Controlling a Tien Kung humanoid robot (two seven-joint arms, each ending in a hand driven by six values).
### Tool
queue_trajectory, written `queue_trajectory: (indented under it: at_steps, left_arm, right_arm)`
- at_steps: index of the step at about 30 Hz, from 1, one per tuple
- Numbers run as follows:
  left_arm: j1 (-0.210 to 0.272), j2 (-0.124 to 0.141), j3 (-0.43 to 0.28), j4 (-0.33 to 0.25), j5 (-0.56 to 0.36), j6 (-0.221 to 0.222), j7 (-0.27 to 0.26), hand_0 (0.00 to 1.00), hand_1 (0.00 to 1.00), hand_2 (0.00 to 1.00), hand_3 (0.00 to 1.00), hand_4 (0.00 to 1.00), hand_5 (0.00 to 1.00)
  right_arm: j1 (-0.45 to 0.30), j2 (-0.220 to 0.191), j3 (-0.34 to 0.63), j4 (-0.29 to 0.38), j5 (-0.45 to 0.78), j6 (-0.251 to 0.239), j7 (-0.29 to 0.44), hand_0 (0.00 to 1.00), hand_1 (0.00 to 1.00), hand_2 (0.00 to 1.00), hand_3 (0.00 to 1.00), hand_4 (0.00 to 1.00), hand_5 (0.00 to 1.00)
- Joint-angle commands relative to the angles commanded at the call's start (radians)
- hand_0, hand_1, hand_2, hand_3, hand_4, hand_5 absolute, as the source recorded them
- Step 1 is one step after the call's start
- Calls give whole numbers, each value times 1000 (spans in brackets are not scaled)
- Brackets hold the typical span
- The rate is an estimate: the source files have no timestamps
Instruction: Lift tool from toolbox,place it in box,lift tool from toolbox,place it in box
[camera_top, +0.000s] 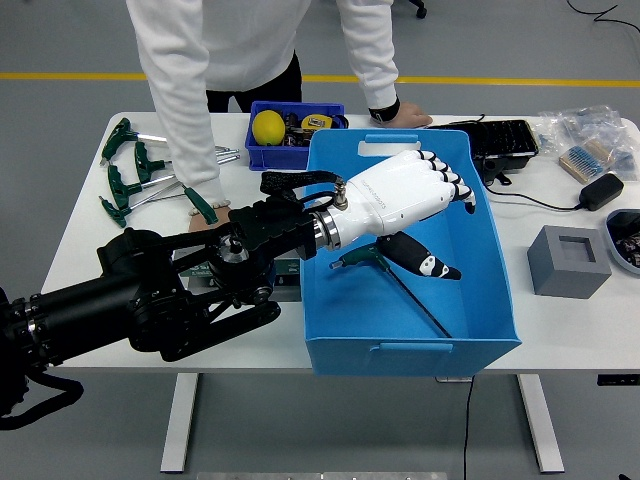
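Observation:
The green T-handle wrench in the box lies flat along its thin shaft, so I expect the next wrench to tip over when I set it down.
My left hand, white with black fingertips, hovers over the big blue box with its fingers spread and holding nothing. A green T-handle wrench lies on the box floor just below the thumb, its thin shaft running toward the near right corner. Part of the grey toolbox shows under my black forearm, left of the box. Several more green T-handle wrenches lie on the table at the far left.
A person stands at the far side, one hand at the toolbox, where a green T-handle wrench stands, the other behind the box. A small blue bin with a yellow ball, a black case, an adapter and a grey block lie around.

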Motion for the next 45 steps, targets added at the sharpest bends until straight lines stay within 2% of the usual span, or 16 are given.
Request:
queue_trajectory:
  at_steps: [6, 7, 8, 12, 13, 14, 17, 19, 20, 21, 25, 26, 33, 37, 38, 45]
  left_arm:
    - [3, 13, -22, 1, 17, -21, 7, 767, 777, 816, 753, 993, 722]
    - [5, 19, -27, 2, 24, -30, 11, 767, 777, 816, 753, 993, 722]
    - [6, 24, -32, 4, 31, -37, 15, 754, 718, 757, 725, 998, 743]
    - [15, 66, -60, 20, 70, -48, 15, 754, 718, 757, 725, 998, 743]
    - [19, 82, -70, 26, 78, -50, 14, 754, 718, 757, 725, 998, 743]
    - [25, 98, -82, 31, 85, -53, 14, 732, 597, 627, 597, 990, 737]
    - [40, 147, -116, 35, 90, -72, 22, 732, 597, 627, 597, 990, 737]
    - [51, 183, -137, 39, 66, -113, 38, 732, 597, 627, 597, 990, 737]
    - [58, 204, -151, 44, 59, -137, 49, 728, 610, 625, 565, 885, 677]
    - [64, 220, -161, 48, 60, -158, 58, 728, 610, 625, 565, 885, 677]
    - [82, 263, -179, 59, 63, -201, 71, 728, 610, 625, 565, 885, 677]
    - [87, 272, -179, 59, 64, -205, 72, 751, 628, 646, 543, 812, 640]
    - [125, 311, -184, 67, 78, -243, 82, 768, 637, 653, 526, 801, 633]
    - [144, 334, -171, 52, 89, -325, 111, 768, 637, 653, 526, 801, 633]
    - [147, 337, -170, 50, 91, -335, 115, 829, 656, 673, 511, 814, 667]
    - [168, 367, -161, 5, 110, -450, 160, 844, 643, 661, 490, 847, 687]
  right_arm:
    - [-1, 1, 0, 0, 2, -1, 1, 736, 670, 719, 668, 930, 816]
    - [-1, 1, 0, 0, 3, -1, 1, 736, 670, 719, 668, 930, 816]
    - [-1, 1, 0, 0, 3, -1, 1, 736, 670, 719, 667, 930, 815]
    - [-3, 1, 1, 0, 6, -1, 2, 736, 670, 719, 667, 930, 815]
    - [-4, 2, -1, 0, 9, -2, 2, 736, 670, 719, 667, 930, 815]
    - [-5, 2, -3, 0, 12, -1, 3, 736, 670, 718, 667, 930, 815]
    - [-7, 1, -7, 0, 17, -2, 3, 736, 670, 718, 667, 930, 815]
    - [-9, 1, -8, 0, 19, -3, 2, 736, 670, 718, 667, 930, 815]
    - [-9, 0, -8, 0, 20, -4, 3, 736, 669, 719, 667, 930, 815]
    - [-9, -1, -9, 0, 21, -4, 3, 736, 669, 719, 667, 930, 815]
    - [-10, 0, -12, 0, 24, -4, 3, 736, 669, 719, 667, 930, 815]
    - [-10, 0, -13, 0, 24, -4, 4, 736, 670, 718, 667, 929, 815]
    - [-9, 4, -17, 0, 26, -2, 7, 736, 670, 718, 667, 929, 815]
    - [-12, 5, -19, 0, 26, -2, 6, 736, 670, 718, 667, 929, 815]
    - [-13, 5, -20, 0, 26, -2, 5, 737, 669, 719, 667, 929, 814]
    - [-18, 4, -22, 0, 28, -3, 4, 736, 668, 718, 667, 929, 814]
